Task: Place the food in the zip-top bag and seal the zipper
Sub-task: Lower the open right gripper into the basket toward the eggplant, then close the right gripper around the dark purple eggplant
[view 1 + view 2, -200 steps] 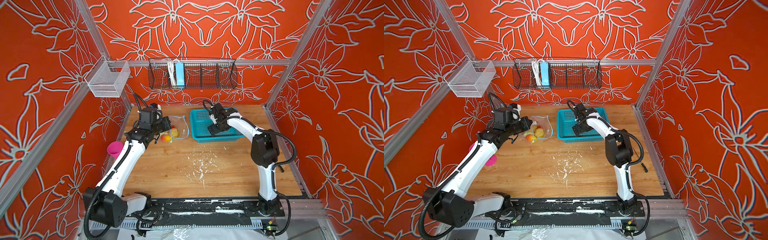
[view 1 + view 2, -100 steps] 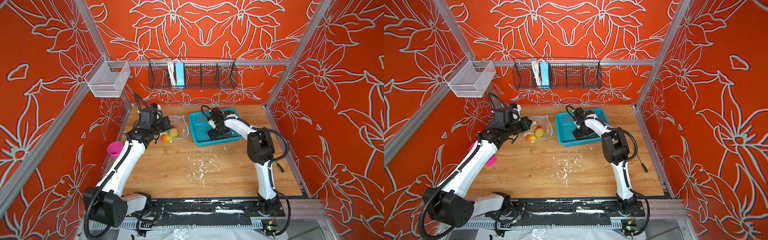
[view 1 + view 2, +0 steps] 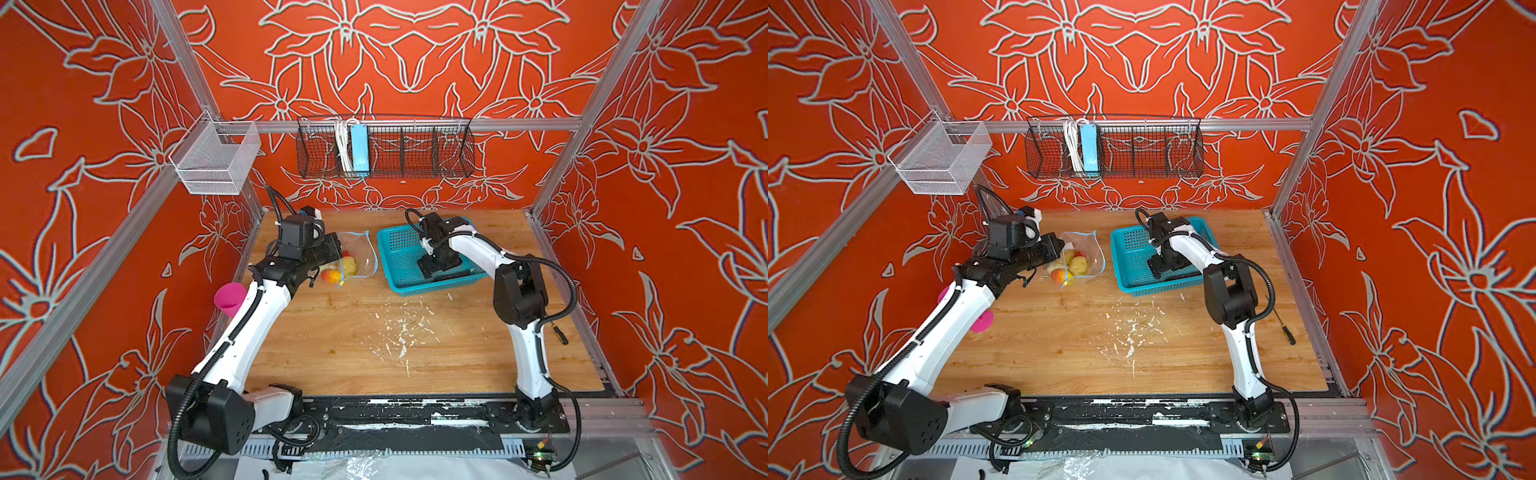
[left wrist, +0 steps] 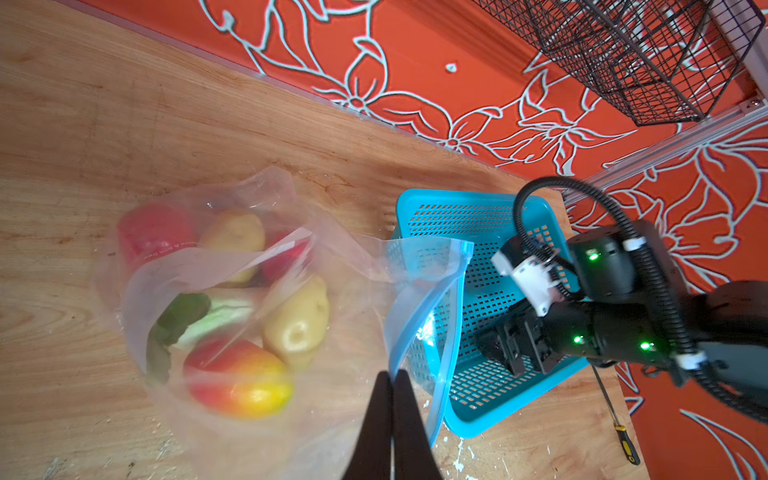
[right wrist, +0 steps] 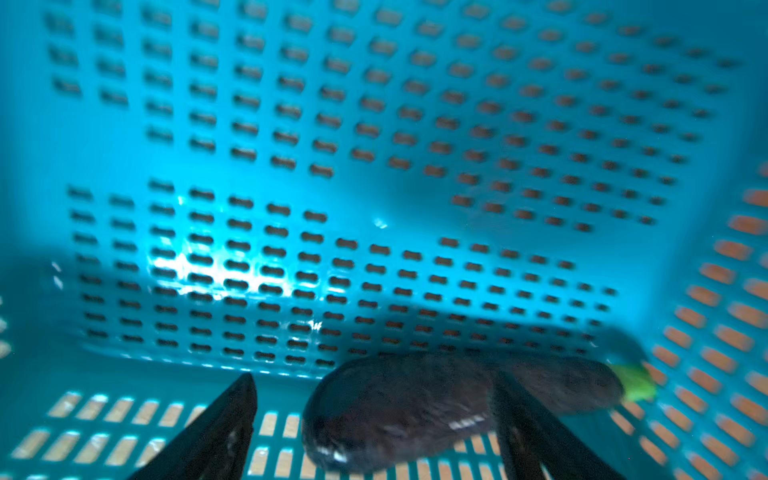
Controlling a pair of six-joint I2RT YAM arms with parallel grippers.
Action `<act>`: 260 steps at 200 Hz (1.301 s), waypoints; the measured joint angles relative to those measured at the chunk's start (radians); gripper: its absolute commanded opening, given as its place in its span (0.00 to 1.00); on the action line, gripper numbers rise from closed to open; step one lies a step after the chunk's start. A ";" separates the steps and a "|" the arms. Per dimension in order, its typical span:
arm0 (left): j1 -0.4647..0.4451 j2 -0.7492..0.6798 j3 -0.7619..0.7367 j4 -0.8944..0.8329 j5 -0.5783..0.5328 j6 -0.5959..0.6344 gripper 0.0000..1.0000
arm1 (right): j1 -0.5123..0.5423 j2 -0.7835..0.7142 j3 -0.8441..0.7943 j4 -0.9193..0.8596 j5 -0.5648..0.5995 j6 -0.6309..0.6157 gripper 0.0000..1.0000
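Observation:
The eggplant [image 5: 456, 404] lies lengthwise across my right gripper's opening and is too long to go in. Next, I turn the gripper and close it across the eggplant's thick end [image 5: 352, 420].
The clear zip-top bag [image 4: 357, 266] lies open on the wooden table, seen in both top views [image 3: 360, 253] [image 3: 1090, 253]. Inside are a mango [image 4: 241, 382], two potatoes [image 4: 297, 324], a red ball [image 4: 153, 232], a green leafy piece [image 4: 178, 316] and a white vegetable [image 4: 226, 313]. My left gripper [image 4: 392, 376] is shut on the bag's mouth edge at the light-blue zipper [image 4: 419, 307]. My right gripper [image 5: 374, 376] reaches down into the teal basket [image 3: 392, 280] and is open. A dark purple eggplant-like toy [image 5: 399, 411] with a green stem lies between its fingers.
A pink cup [image 3: 229, 297] stands at the table's left edge. A screwdriver [image 3: 559, 334] lies along the right edge. White flecks [image 3: 399, 332] dot the table's middle. A black wire rack [image 3: 384, 149] and a white mesh box [image 3: 212, 166] hang on the frame behind.
My right gripper has sunk a little deeper into the basket toward its near side, and its elbow has swung slightly left. The left arm and the bag have stayed put.

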 measured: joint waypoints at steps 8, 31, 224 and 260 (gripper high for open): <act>0.000 0.000 0.000 0.000 0.000 0.000 0.00 | 0.000 -0.003 0.036 -0.019 0.020 0.040 0.97; 0.000 -0.004 0.000 -0.001 -0.002 0.002 0.00 | -0.003 -0.021 0.137 -0.074 0.069 0.185 0.98; 0.000 -0.058 0.000 -0.002 -0.033 0.023 0.00 | -0.005 0.151 0.240 -0.379 0.021 1.223 0.90; 0.006 -0.058 0.000 -0.002 -0.032 0.026 0.00 | -0.016 0.164 0.262 -0.378 0.002 1.237 0.90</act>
